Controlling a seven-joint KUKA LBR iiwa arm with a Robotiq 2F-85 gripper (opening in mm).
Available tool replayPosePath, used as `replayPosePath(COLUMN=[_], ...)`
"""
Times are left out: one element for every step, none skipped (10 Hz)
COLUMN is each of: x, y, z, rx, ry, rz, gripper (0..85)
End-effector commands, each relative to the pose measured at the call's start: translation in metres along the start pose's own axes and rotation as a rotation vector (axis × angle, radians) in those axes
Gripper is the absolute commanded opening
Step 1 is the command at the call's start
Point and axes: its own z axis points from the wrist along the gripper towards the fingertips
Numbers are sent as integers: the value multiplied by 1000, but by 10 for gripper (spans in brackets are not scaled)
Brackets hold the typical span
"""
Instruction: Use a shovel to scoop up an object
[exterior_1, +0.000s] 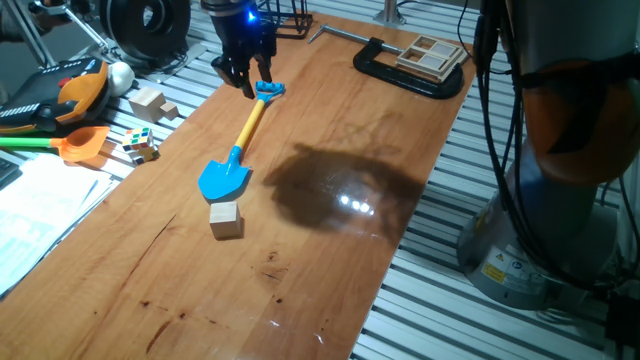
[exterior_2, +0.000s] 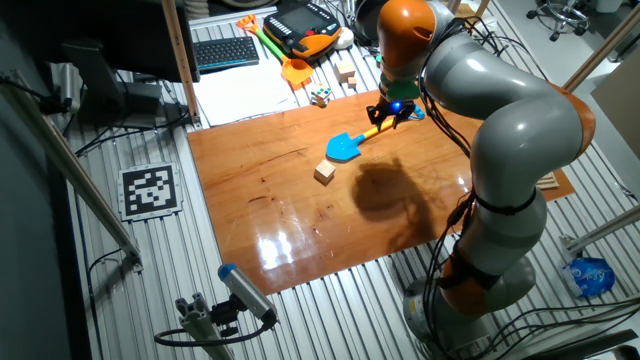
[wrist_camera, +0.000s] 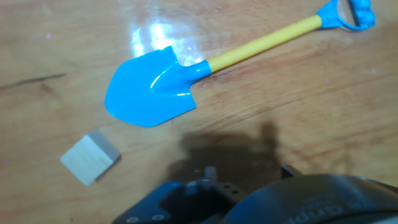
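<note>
I expect the small wooden cube (exterior_1: 226, 220) to ride on top when I carry it with the shovel, since the blue blade (exterior_1: 224, 180) spreads wider than the cube.
The shovel (exterior_1: 224, 180) lies flat on the wooden table (exterior_1: 330, 260), its blue blade toward the front and its yellow shaft running back to the blue end loop. It also shows in the other fixed view (exterior_2: 345, 148) and the hand view (wrist_camera: 155, 87). The small pale wooden cube (exterior_1: 226, 219) (exterior_2: 324, 172) (wrist_camera: 91, 157) sits just in front of the blade tip, apart from it. My gripper (exterior_1: 245, 78) (exterior_2: 392, 115) hangs just left of the end loop, jaws apart and empty. Its fingertips show at the bottom of the hand view.
A black clamp (exterior_1: 405, 70) and a wooden box (exterior_1: 430, 55) sit at the table's far right corner. Off the left edge lie an orange-bladed shovel (exterior_1: 70, 143), a multicoloured puzzle cube (exterior_1: 142, 147), larger wooden blocks (exterior_1: 150, 102) and paper (exterior_1: 40, 200). The arm's base (exterior_1: 560, 200) stands right.
</note>
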Motion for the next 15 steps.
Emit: replayPosePath(x=[0,0,0,-1,-1,-1,-1,-2,-3,-4,-5,-6,-6,-6,-6], y=[0,0,-1,-1,-2,-2,-3,-5,-9,-13,-16,-16,-17,-17,-18], z=[0,0,0,1,1,1,1,2,4,6,7,7,7,7,7], rx=[-1,4,10,4,11,10,-3,-15,-23,-41,-39,-32,-26,-28,-29], ry=[1,-2,-9,-11,-15,-14,-11,-8,-6,-1,-6,-9,-11,-6,-2], rz=[9,13,18,31,37,44,55,69,78,99,112,128,145,180,217], gripper=[0,0,0,0,0,0,0,0,0,0,0,0,0,0,0])
